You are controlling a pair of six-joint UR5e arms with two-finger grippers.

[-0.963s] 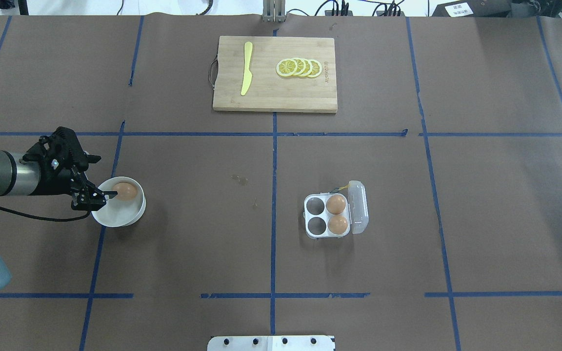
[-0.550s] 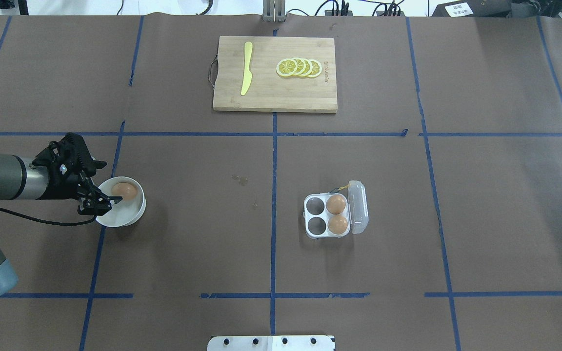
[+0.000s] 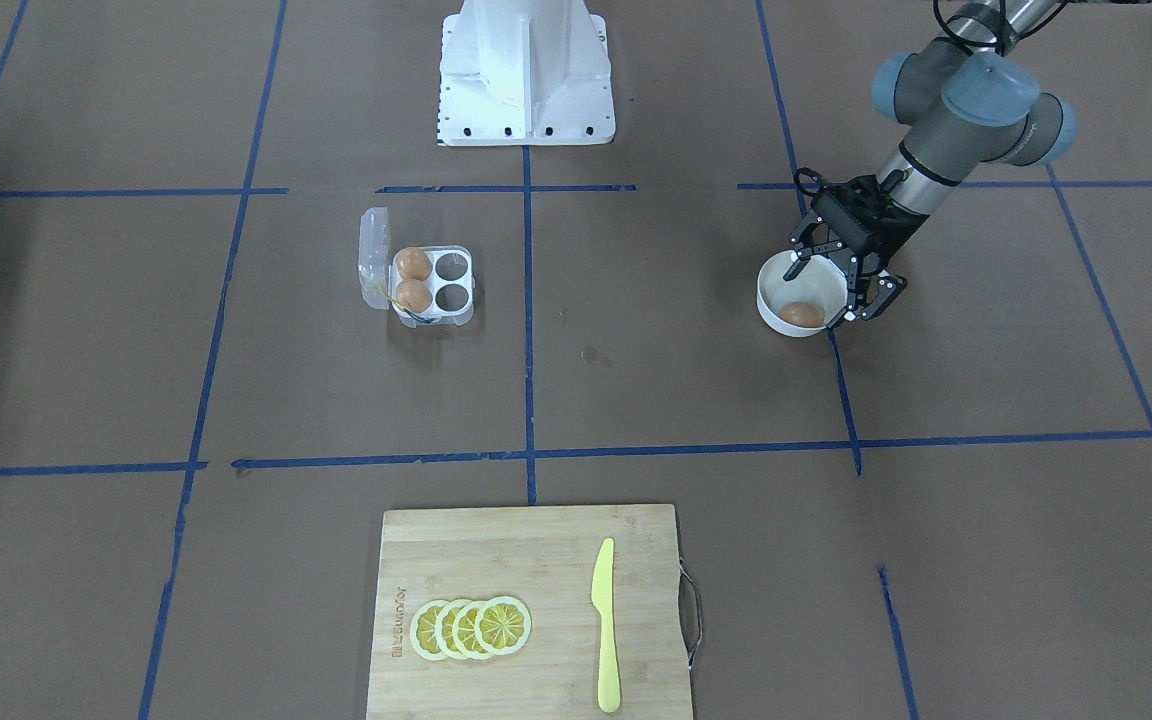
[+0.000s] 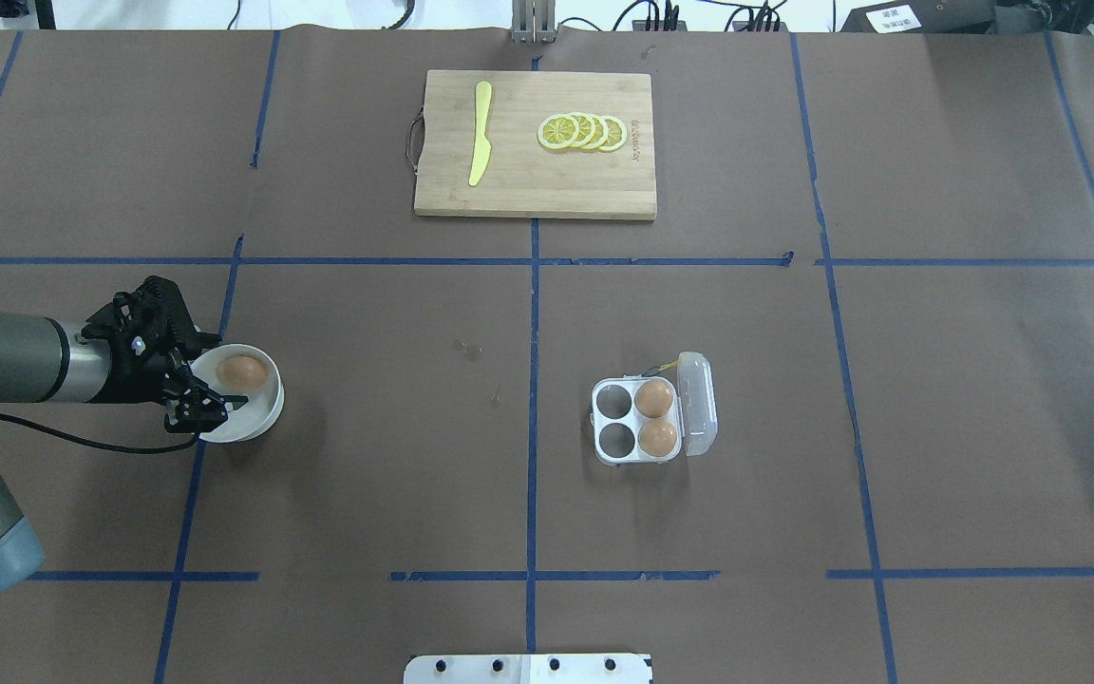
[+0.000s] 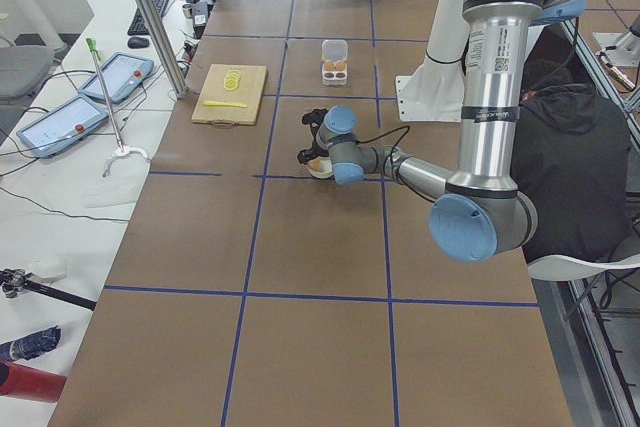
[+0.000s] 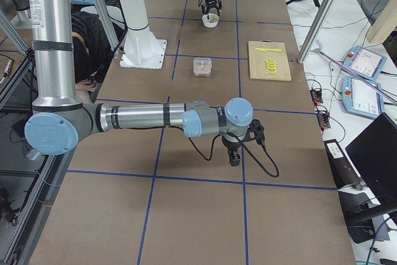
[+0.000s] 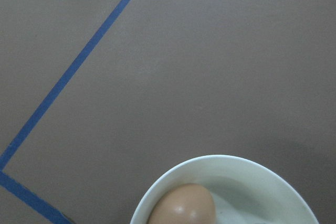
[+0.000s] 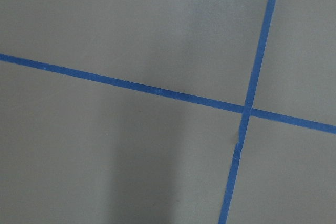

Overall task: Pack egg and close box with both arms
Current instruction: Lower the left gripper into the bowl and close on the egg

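Observation:
The other brown eggs (image 3: 413, 296) stick up above their round cells, so I expect the egg (image 3: 801, 314) to settle in with its top showing when I lower it into an empty cell.
The egg (image 4: 242, 370) lies in a round white bowl (image 4: 257, 420) at the table's left; it also shows in the front view (image 3: 801, 315) and the left wrist view (image 7: 184, 206). My left gripper (image 4: 213, 377) is open over the bowl's left rim, its fingers on either side of the egg's near end without holding it. The box (image 4: 615, 454) stands right of centre with its clear lid (image 4: 699, 404) open. Two other brown eggs (image 4: 653, 398) fill its right-hand cells and the two left cells are empty. My right gripper (image 6: 234, 153) shows in the exterior right view and at the top edge of the left view, over bare table.
A wooden cutting board (image 4: 535, 185) at the far middle carries a yellow knife (image 4: 480, 132) and lemon slices (image 4: 583, 131). The white pedestal (image 3: 524, 70) stands at the robot's side. Blue tape lines grid the brown table.
My left gripper has moved right and slightly down, from beside the bowl's left rim to over it, closer around the egg. The egg, bowl and box have not moved.

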